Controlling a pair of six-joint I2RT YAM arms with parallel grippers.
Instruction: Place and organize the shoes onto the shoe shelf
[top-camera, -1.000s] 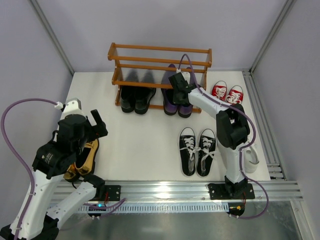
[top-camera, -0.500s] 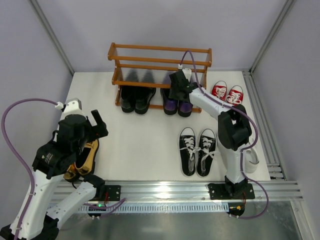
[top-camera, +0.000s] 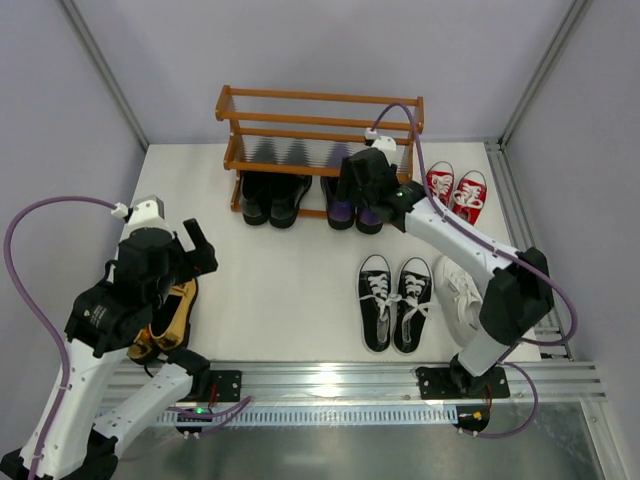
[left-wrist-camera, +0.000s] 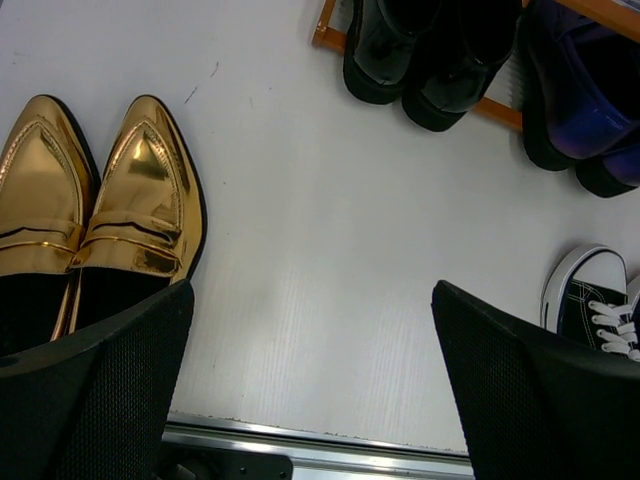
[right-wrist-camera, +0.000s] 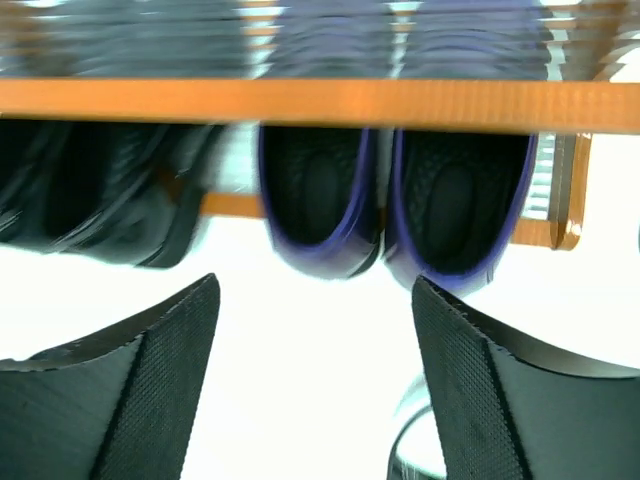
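The gold loafers' inner sides (left-wrist-camera: 84, 240) are pressed together. Next, my left gripper goes back over their openings (left-wrist-camera: 108, 294) and spreads the pair apart before putting them on the shelf.
The shoe shelf (top-camera: 320, 125) stands at the back of the table. Under its lowest rail sit the glossy black dress shoes (top-camera: 272, 200) and, right of them, the purple loafers (top-camera: 345, 212), heels outward. My right gripper (top-camera: 360, 180) hovers open just over the purple loafers' heels (right-wrist-camera: 400, 200), holding nothing. My left gripper (top-camera: 195, 245) is wide open and empty above bare table, with the gold loafers (left-wrist-camera: 90, 215) lying side by side at its left. Black-and-white sneakers (top-camera: 395, 300), red sneakers (top-camera: 455, 190) and a white sneaker (top-camera: 460, 290) rest on the table at the right.
The shelf's orange rail (right-wrist-camera: 320, 100) crosses right above the purple loafers. A metal rail (top-camera: 330, 375) runs along the near table edge and another (top-camera: 520, 240) along the right side. Grey walls close in on both sides.
My right gripper has opened and let go of both purple loafers, which now sit level side by side. The right arm's elbow swung out right, uncovering the white sneaker. The left arm stayed still.
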